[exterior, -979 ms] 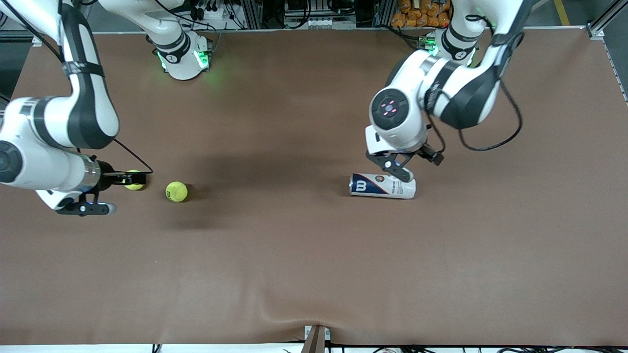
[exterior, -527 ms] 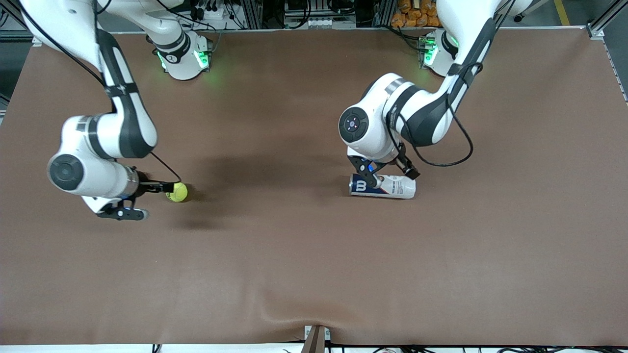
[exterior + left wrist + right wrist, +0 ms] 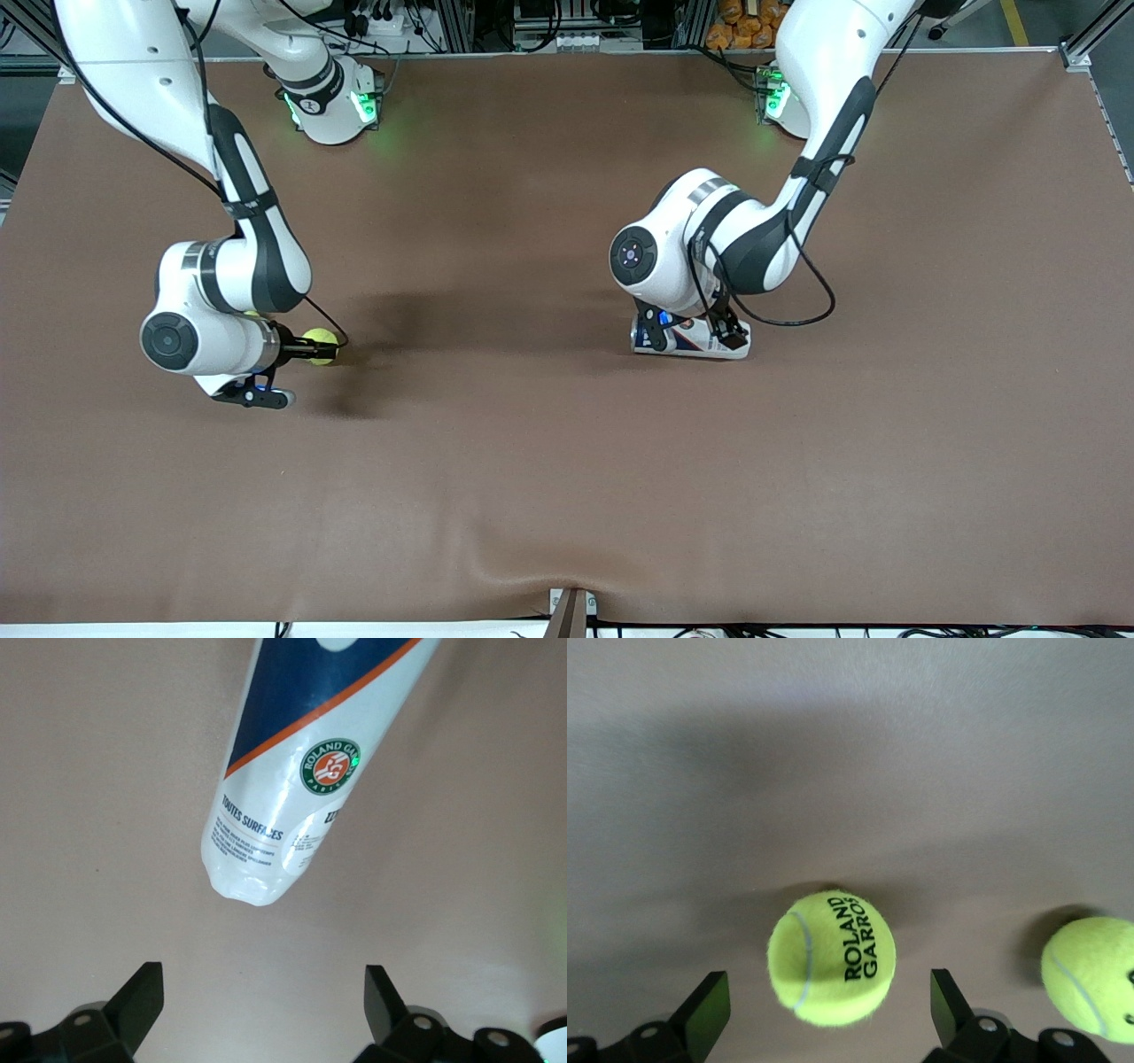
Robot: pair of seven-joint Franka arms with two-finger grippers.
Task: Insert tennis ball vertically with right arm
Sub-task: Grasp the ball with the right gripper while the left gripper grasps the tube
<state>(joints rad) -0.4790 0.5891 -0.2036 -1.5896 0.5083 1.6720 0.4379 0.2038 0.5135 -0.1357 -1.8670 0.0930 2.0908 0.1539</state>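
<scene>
A wide gap [image 3: 970, 961] with room for a finger parts the balls, so I expect the second tennis ball [image 3: 1091, 979] to stay put when I lift the first.
A yellow tennis ball [image 3: 323, 338] lies on the brown table toward the right arm's end. My right gripper [image 3: 312, 348] is low at this ball, open and empty. In the right wrist view the ball [image 3: 831, 958] sits just ahead of the gripper [image 3: 828, 985], centred on the gap between its fingers. The blue-and-white ball can [image 3: 702, 346] lies on its side under my left gripper [image 3: 691, 333], which is open and empty. In the left wrist view the can [image 3: 292, 788] lies just past the gripper [image 3: 263, 992], its pale end toward it.
A second tennis ball [image 3: 1090, 979] lies beside the first; in the front view the right arm covers most of it. Both arm bases stand along the table's edge farthest from the front camera.
My right gripper has left the ball it was at and moved toward the table's middle to the other ball. My left gripper has turned and come down over the can.
</scene>
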